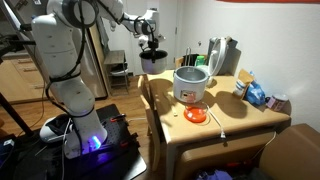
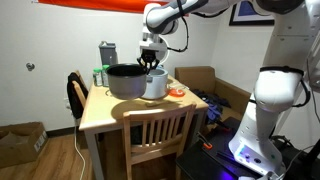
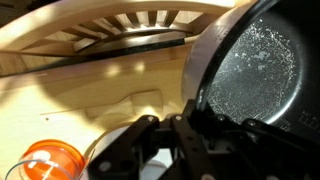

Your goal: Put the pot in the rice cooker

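Observation:
The robot's gripper should raise the pot higher first, because the pot's bottom (image 2: 129,96) hangs below the rice cooker's rim, and then carry it over the cooker's opening (image 1: 190,73) and lower it.
My gripper (image 1: 151,49) is shut on the rim of the dark round pot (image 1: 153,61) and holds it in the air, beside the table edge and above the table's height. The white-silver rice cooker (image 1: 190,84) stands on the wooden table, apart from the pot. In the other exterior view the pot (image 2: 125,80) hangs from the gripper (image 2: 151,62) in front of the cooker (image 2: 157,86). In the wrist view the pot's speckled inside (image 3: 250,70) fills the right side, with the gripper fingers (image 3: 190,128) clamped on its rim.
A small orange thing (image 1: 196,115) lies on the table (image 1: 230,125) in front of the cooker. A tall grey bin (image 1: 216,56) stands behind it. Wooden chairs (image 2: 158,135) stand at the table's sides. Blue packets (image 1: 255,93) lie at the far end.

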`<state>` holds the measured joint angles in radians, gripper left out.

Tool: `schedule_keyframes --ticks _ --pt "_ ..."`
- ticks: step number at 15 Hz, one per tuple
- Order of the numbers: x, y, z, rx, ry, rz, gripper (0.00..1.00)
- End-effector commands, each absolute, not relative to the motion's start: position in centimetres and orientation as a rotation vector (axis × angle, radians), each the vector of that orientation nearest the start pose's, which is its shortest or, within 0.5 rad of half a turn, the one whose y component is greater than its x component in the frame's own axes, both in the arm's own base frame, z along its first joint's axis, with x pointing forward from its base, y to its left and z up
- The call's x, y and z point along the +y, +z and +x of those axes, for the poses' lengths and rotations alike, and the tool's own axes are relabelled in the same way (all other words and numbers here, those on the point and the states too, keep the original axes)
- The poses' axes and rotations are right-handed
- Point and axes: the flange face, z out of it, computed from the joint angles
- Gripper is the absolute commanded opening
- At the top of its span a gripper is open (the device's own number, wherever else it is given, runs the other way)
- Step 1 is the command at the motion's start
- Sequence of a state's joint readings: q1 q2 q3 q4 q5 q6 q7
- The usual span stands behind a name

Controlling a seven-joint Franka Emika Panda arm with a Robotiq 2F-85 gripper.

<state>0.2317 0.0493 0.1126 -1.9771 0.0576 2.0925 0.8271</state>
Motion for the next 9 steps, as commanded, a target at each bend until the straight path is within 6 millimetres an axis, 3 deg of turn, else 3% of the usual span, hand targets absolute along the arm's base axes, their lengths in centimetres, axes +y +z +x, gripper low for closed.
schedule_keyframes --ticks 1,8,9 --pt "18.2 49.9 54.5 0.712 -0.120 -2.971 0.02" --pt "15.9 54.8 56.3 0.678 -0.276 -2.922 0.02" --pt "16.1 52.7 56.4 0.715 -0.222 -2.923 0.09"
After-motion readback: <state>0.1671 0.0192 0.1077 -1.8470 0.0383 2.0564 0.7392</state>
